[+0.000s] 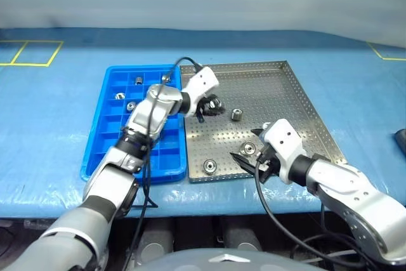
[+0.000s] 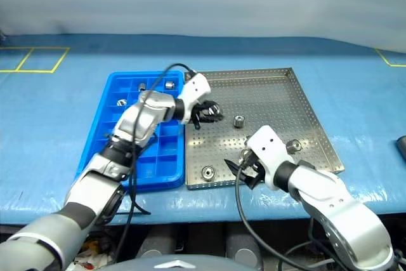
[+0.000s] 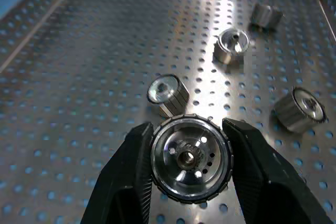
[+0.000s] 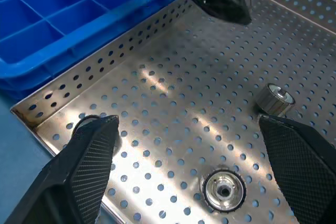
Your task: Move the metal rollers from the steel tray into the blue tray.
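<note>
The left gripper has the metal roller square in its fingers, so it should carry on to an empty compartment in the blue tray's outer column and release the roller there.
My left gripper is shut on a metal roller and holds it above the left part of the steel tray, close to the blue tray. More rollers lie on the perforated floor: one at the middle, one near the front and one at the front left corner. My right gripper hangs open low over the steel tray's front edge, with a roller lying below the gap between its fingers. Several rollers sit in the blue tray's far compartments.
Both trays lie side by side on a blue-covered table, the blue one on the left. Yellow tape lines mark the far left corner. A dark object lies at the right edge. The table's front edge runs just below the trays.
</note>
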You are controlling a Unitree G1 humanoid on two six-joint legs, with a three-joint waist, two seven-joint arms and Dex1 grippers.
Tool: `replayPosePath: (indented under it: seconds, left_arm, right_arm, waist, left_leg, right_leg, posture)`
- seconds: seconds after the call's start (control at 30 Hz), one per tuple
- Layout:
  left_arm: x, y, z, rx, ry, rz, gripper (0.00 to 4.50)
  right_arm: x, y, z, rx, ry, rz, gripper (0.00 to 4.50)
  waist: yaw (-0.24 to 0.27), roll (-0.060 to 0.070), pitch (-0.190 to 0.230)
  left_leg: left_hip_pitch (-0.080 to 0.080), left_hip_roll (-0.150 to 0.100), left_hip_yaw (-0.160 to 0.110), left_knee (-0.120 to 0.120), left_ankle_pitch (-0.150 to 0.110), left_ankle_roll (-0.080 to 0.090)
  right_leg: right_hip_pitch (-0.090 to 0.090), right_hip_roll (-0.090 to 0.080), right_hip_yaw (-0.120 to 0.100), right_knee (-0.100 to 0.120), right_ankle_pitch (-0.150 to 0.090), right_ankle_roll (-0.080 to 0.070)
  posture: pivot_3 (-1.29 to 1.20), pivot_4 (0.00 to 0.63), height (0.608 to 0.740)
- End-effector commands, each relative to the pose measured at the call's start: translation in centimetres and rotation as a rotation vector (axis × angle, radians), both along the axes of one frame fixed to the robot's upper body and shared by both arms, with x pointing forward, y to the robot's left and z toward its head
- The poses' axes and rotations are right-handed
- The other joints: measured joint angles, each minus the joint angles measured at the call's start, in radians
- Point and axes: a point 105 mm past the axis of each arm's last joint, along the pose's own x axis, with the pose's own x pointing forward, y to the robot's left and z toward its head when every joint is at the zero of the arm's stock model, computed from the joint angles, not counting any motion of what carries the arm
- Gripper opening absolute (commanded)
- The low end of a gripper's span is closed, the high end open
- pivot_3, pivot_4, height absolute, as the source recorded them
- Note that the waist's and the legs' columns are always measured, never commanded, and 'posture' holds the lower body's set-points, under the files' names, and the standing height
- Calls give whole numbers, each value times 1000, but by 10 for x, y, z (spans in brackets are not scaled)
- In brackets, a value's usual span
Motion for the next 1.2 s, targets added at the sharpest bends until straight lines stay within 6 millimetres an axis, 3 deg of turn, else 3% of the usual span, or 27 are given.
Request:
replayPosePath:
  seconds: [0.03, 0.13, 0.47, 0.77, 1.03, 1.13, 1.2]
  left_arm:
    - [-2, 28, 21, -83, -79, 185, 1781]
    - [-5, 58, 21, -91, -129, 399, 1781]
    - [-23, 117, 4, -28, -271, 904, 1781]
    - [-33, 156, -18, 151, -296, 1091, 1781]
    - [-37, 172, -40, 241, -221, 1141, 1781]
    - [-37, 168, -46, 235, -194, 1119, 2759]
    - [-34, 159, -38, 172, -206, 1087, 3414]
  right_arm:
    - [5, 16, 8, 28, -37, 64, 4500]
    - [10, 30, 9, 43, -39, 119, 4500]
    - [13, 65, 8, 53, -32, 280, 4500]
    - [12, 71, 6, 57, -21, 320, 4500]
    - [11, 71, 5, 65, -20, 311, 4500]
    - [11, 70, 5, 71, -25, 298, 4500]
    - [11, 68, 7, 75, -30, 285, 4500]
  waist:
    - [4, 0, 0]
    - [18, 0, 0]
    - [84, -1, 0]
    - [105, -1, 0]
    - [108, -1, 0]
    - [108, -1, 0]
    - [109, 0, 0]
  left_leg:
    - [0, 0, -1, 0, 0, 0]
    - [0, 0, -1, 0, 0, 0]
    - [0, -1, -2, 1, 0, 0]
    - [-1, 0, -2, 1, 0, -1]
    - [-1, -1, -1, 1, 0, -1]
    - [-1, -1, -1, 0, 0, -1]
    - [-1, -1, -1, 0, 0, -1]
  right_leg:
    - [0, 0, 0, 0, 0, 0]
    - [1, 2, 1, 0, 0, 0]
    - [2, 1, 0, -1, 1, 1]
    - [1, 1, 0, -1, 1, 0]
    - [1, -2, -3, -1, 0, 0]
    - [1, -3, -3, -1, 0, 0]
    - [1, -3, -3, -1, 0, 0]
  posture:
    - [114, 150, 740]
    - [145, 150, 740]
    - [234, 150, 740]
    - [262, 150, 740]
    - [251, 150, 740]
    - [251, 150, 740]
    - [251, 150, 740]
